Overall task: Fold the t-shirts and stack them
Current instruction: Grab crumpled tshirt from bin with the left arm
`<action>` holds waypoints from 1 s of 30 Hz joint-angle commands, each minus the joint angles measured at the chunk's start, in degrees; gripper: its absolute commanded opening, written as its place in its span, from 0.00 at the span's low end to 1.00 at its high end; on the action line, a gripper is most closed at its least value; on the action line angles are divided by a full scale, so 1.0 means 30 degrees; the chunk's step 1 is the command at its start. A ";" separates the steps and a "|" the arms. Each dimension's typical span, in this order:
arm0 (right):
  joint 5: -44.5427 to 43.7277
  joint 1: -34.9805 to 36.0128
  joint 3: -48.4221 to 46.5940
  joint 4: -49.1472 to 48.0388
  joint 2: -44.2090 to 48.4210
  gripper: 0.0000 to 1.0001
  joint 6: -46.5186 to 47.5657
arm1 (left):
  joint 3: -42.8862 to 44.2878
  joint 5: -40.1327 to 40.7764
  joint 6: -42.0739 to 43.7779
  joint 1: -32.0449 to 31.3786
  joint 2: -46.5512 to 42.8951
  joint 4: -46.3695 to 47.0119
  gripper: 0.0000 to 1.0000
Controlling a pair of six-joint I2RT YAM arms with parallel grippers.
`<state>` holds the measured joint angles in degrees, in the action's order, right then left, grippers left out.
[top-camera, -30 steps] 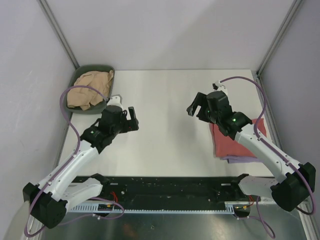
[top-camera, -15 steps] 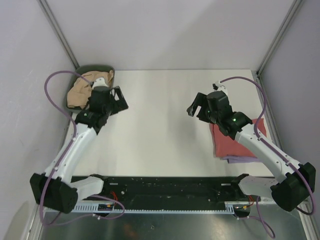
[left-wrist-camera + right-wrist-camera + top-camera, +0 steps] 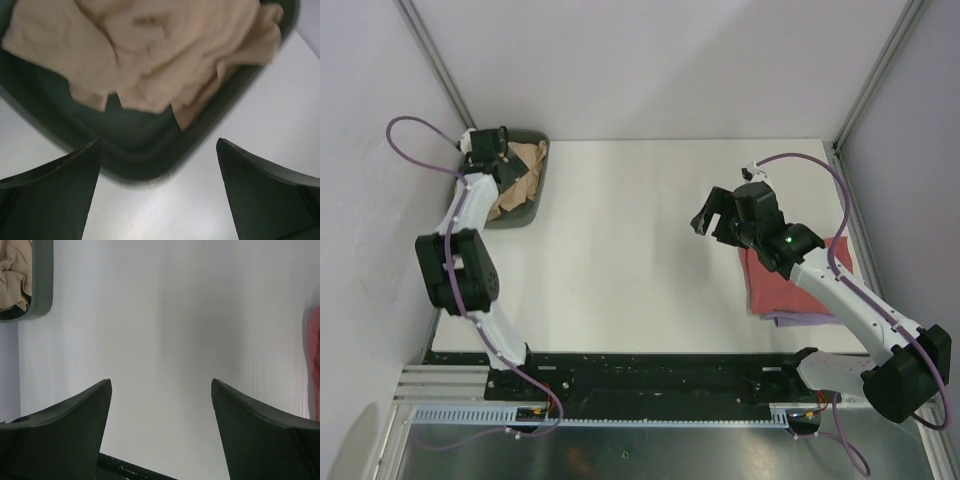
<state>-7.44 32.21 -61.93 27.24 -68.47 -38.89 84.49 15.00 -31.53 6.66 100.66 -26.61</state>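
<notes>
The tan t-shirt's raised folds (image 3: 150, 40) lie clear of the tray's rim, so my left gripper keeps going down into the tray (image 3: 523, 188) until its open fingers are on both sides of a fold.
The tan t-shirt (image 3: 527, 160) lies crumpled in the dark green tray (image 3: 517, 214) at the back left, and it fills the top of the left wrist view (image 3: 150, 50). My left gripper (image 3: 502, 168) hovers over the tray's left part; its jaws (image 3: 158, 141) are open and empty, above the tray's rim (image 3: 145, 165). The coral-red t-shirt (image 3: 788, 283) lies folded at the right on the pale lavender t-shirt (image 3: 802, 319), of which only an edge shows. My right gripper (image 3: 710, 221) is open and empty above bare table (image 3: 160, 381), left of that stack.
Grey walls with metal posts close in the table at the left, back and right. The right wrist view shows the tray (image 3: 44, 280) at top left and the coral-red shirt's edge (image 3: 315, 365) at far right. The black base rail (image 3: 650, 375) runs along the near edge.
My left arm has swung from the table's middle left back to the tray at the far left corner, gripper open throughout. The right arm has barely moved.
</notes>
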 commanded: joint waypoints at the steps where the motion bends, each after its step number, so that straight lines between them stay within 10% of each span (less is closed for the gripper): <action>1: 0.0441 -0.0070 -0.0153 -0.0297 0.0048 0.85 0.0484 | 0.3722 0.0759 -0.0116 0.1285 0.3159 0.0993 0.99; 16: 0.1114 -0.0090 -0.0156 -0.0168 -0.1222 0.85 0.1431 | 0.9999 0.0444 -0.0536 0.2156 1.1735 0.0650 0.96; 19: 0.1208 -0.0037 -0.0157 -0.0178 -0.1369 0.84 0.1397 | 1.0141 -0.0131 -0.0942 0.2203 1.2203 0.0610 0.79; 25: 0.1260 0.0055 -0.0138 -0.0214 -0.1398 0.84 0.1302 | 1.0460 -0.1131 -0.1013 0.2154 1.1689 0.0638 0.07; 30: 0.1376 0.0198 -0.0154 -0.0519 -0.1385 0.84 0.1227 | 0.9438 -0.1493 -0.0590 0.1663 0.8846 0.1318 0.00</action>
<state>-3.97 32.29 -61.93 27.57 -72.64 -35.75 113.32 12.73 -34.00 12.95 136.27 -25.02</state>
